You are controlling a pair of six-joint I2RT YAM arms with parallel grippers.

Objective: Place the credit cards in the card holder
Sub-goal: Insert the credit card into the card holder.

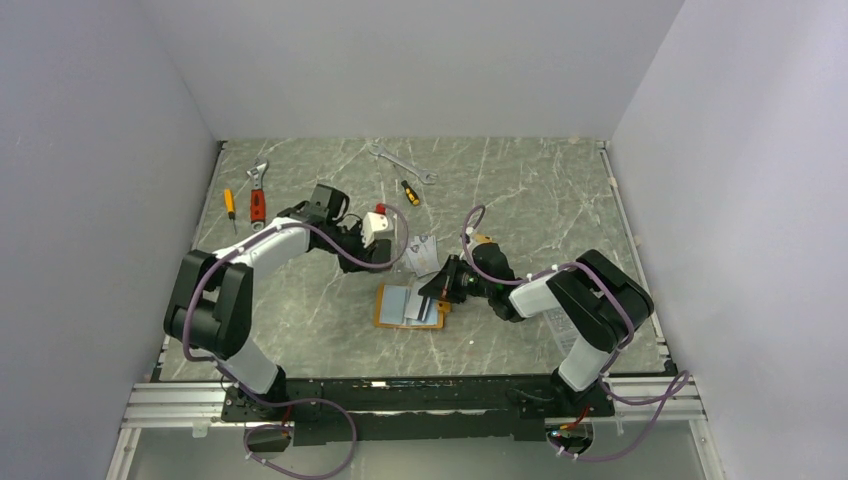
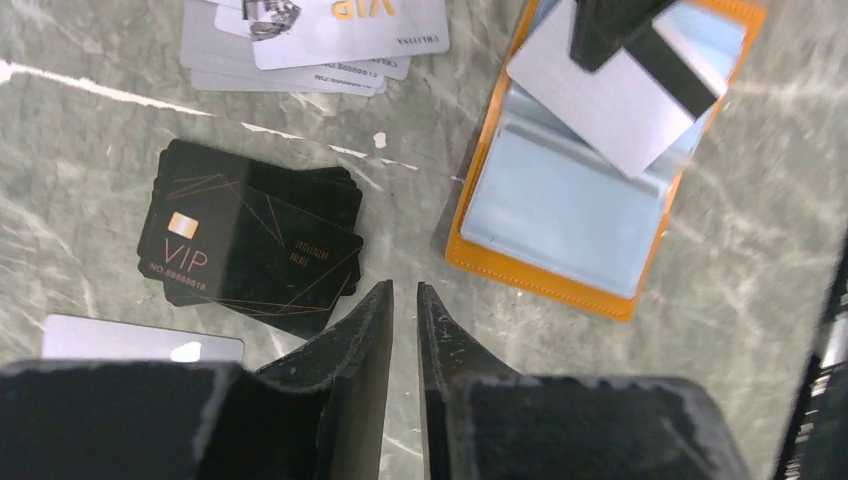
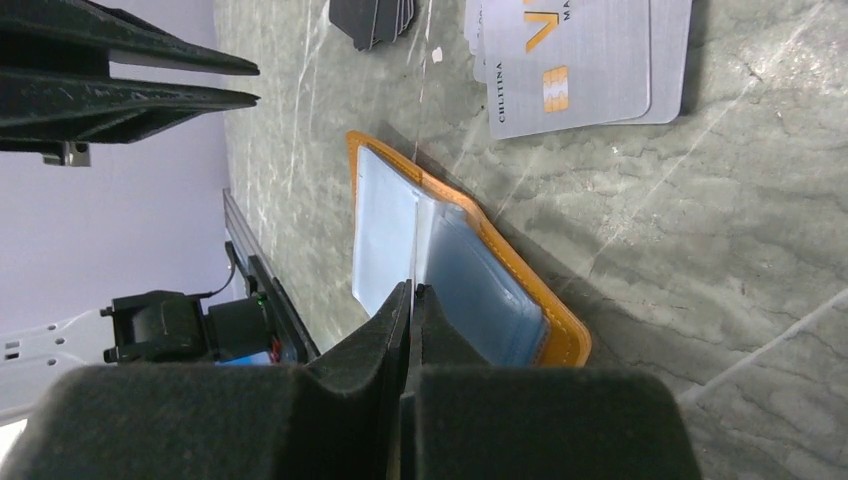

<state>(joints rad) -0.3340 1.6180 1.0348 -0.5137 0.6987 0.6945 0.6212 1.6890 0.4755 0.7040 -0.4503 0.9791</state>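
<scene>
The card holder [image 1: 394,305] is lying loose under the silver card in my right gripper. My left gripper should hold the holder's loose end [image 1: 379,305] before the card goes in.
The orange card holder [image 1: 382,306] [image 2: 545,215] [image 3: 560,325] lies open on the marble table, its pale blue clear pockets facing up. My right gripper [image 1: 440,292] [image 3: 411,288] is shut on a silver credit card with a black stripe [image 2: 610,100]. It holds the card tilted over the holder's pockets, and the right wrist view shows the card edge-on [image 3: 413,255]. Beyond the holder lie a stack of silver credit cards [image 1: 422,252] [image 2: 300,45] [image 3: 580,60] and a stack of black VIP cards [image 2: 250,240] [image 3: 372,18]. My left gripper [image 2: 404,287] hovers beside the black cards, jaws slightly apart and empty.
Another silver card [image 2: 140,340] lies just left of my left fingers. Along the table's back lie a silver wrench [image 1: 402,163], a red-handled adjustable wrench [image 1: 258,195] and two small screwdrivers [image 1: 229,205] [image 1: 410,192]. Grey walls close in three sides.
</scene>
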